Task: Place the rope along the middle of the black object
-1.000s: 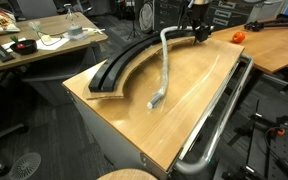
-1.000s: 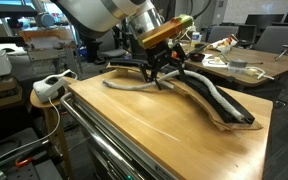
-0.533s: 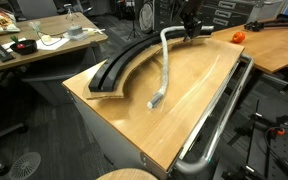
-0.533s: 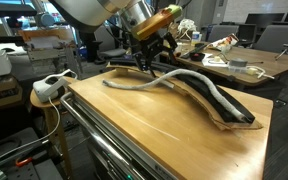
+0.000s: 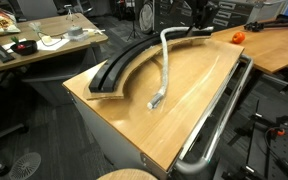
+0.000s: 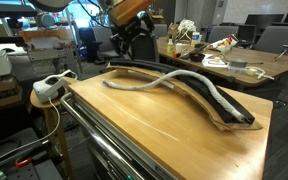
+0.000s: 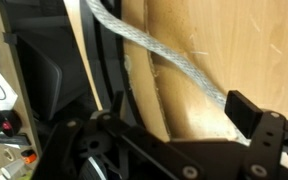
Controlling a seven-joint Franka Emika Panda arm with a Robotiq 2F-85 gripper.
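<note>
Next, my gripper grabs the rope near its loose end and carries it across, because the rope's loose end lies on the wood, off the black object.
The light-grey rope [image 5: 166, 62] lies loose on the wooden table. Its far part rests on the far end of the black arc-shaped object [image 5: 124, 62], then it bends off the arc and runs across the wood to its free end near the table's middle. Both exterior views show this; in the second one the rope [image 6: 184, 78] crosses the black object [image 6: 229, 108]. My gripper [image 5: 198, 18] hangs open and empty above the arc's far end, also seen in an exterior view [image 6: 135, 48]. In the wrist view my gripper [image 7: 179, 125] is open above the rope [image 7: 169, 62] and the black object [image 7: 104, 50].
The wooden table [image 5: 199, 85] has a chrome rail [image 5: 219, 120] along one long side. An orange object [image 5: 237, 37] sits on the neighbouring table. Cluttered desks [image 6: 234, 60] stand beyond the arc. A white device [image 6: 49, 88] sits beside the table.
The gripper has risen from the rope at the arc's far end and moved away, leaving the rope lying there. The rope and arc have not shifted.
</note>
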